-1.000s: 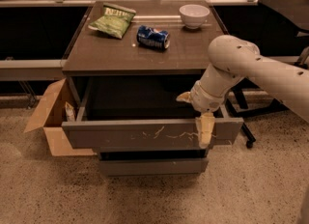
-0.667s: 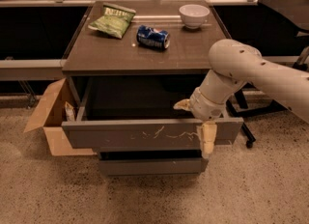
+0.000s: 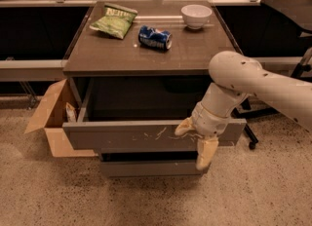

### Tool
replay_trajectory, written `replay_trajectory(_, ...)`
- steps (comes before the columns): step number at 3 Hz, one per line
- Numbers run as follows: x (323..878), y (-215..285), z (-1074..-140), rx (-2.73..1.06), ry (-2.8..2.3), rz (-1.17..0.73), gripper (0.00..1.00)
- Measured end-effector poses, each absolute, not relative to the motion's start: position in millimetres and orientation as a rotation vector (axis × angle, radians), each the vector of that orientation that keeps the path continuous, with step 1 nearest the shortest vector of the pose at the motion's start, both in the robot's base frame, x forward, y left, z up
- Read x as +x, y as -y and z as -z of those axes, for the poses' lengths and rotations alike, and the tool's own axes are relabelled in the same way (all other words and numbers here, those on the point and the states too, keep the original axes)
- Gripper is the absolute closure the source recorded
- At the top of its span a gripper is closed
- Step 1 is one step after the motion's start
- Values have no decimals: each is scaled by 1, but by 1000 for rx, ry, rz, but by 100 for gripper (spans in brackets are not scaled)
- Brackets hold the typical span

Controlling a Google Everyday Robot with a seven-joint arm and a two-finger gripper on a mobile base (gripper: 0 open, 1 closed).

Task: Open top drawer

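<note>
Both my gripper fingers hang in front of the drawer front (image 3: 183, 140), so I should move up and put one finger behind its top edge (image 3: 173, 123) before I pull.
The top drawer (image 3: 126, 135) is a wide grey drawer with pale squiggly scratches on its front. It stands pulled well out from the cabinet, its dark inside showing behind the front. My gripper (image 3: 197, 138) is at the right part of the drawer front. One pale finger (image 3: 184, 126) is in front of the top edge, the other finger (image 3: 206, 153) hangs down in front of the panel. A narrower plain grey drawer (image 3: 151, 167) sits below, pushed in.
On the cabinet top (image 3: 97, 54) lie a green chip bag (image 3: 114, 20), a blue can (image 3: 155, 37) on its side and a white bowl (image 3: 196, 15). An open cardboard box (image 3: 51, 120) stands at the left on the floor. A chair base (image 3: 251, 137) stands at the right.
The drawer has stayed where it was. My gripper and arm have moved to the front of it.
</note>
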State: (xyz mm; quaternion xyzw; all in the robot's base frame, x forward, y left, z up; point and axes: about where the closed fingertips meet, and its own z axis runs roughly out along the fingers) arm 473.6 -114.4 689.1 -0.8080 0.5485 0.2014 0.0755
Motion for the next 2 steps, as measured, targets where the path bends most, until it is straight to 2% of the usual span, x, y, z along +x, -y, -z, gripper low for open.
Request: replay_trajectory(2,471,123,-713,-2422,-1601,-543,83)
